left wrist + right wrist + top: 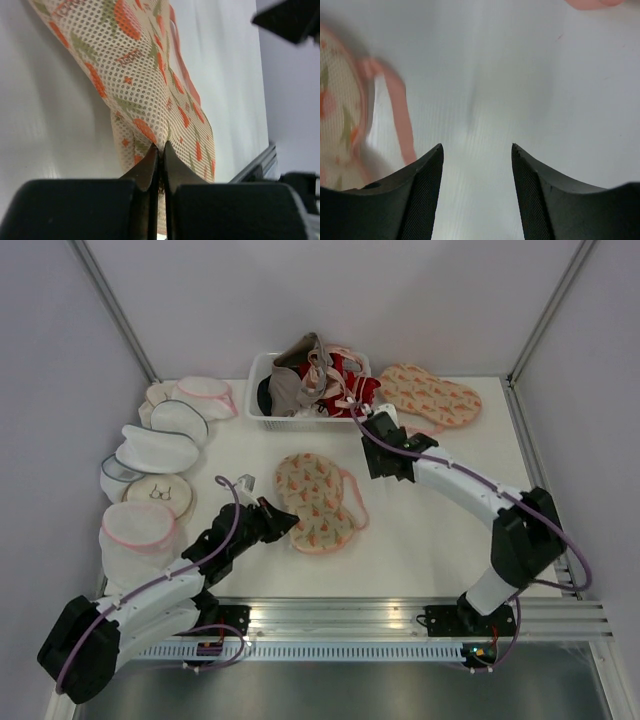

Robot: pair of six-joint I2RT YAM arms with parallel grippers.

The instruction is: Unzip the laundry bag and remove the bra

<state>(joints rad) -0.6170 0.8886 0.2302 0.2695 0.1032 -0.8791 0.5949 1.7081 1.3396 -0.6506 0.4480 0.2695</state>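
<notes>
My left gripper is holding the laundry bag by a mesh fold (303,510), and the laundry bag's near end is loose. My right gripper should take that near end (325,539) first.
The laundry bag (315,502), peach with watermelon print and pink trim, is pinched and creased in the middle of the table. My left gripper (286,519) is shut on its near-left edge. In the left wrist view the fingertips (161,146) pinch a fold of the mesh fabric (145,75). My right gripper (380,443) is open and empty, hovering to the far right of the bag. In the right wrist view the gripper (477,147) has bare table between its jaws, with the bag's edge (340,125) and pink loop (395,115) to the left. The bra is hidden.
A white basket (262,375) with red, pink and grey garments stands at the back. A second watermelon-print pouch (430,395) lies at the back right. Several white mesh pouches (160,450) are stacked along the left side. A metal rail (400,615) runs along the near edge.
</notes>
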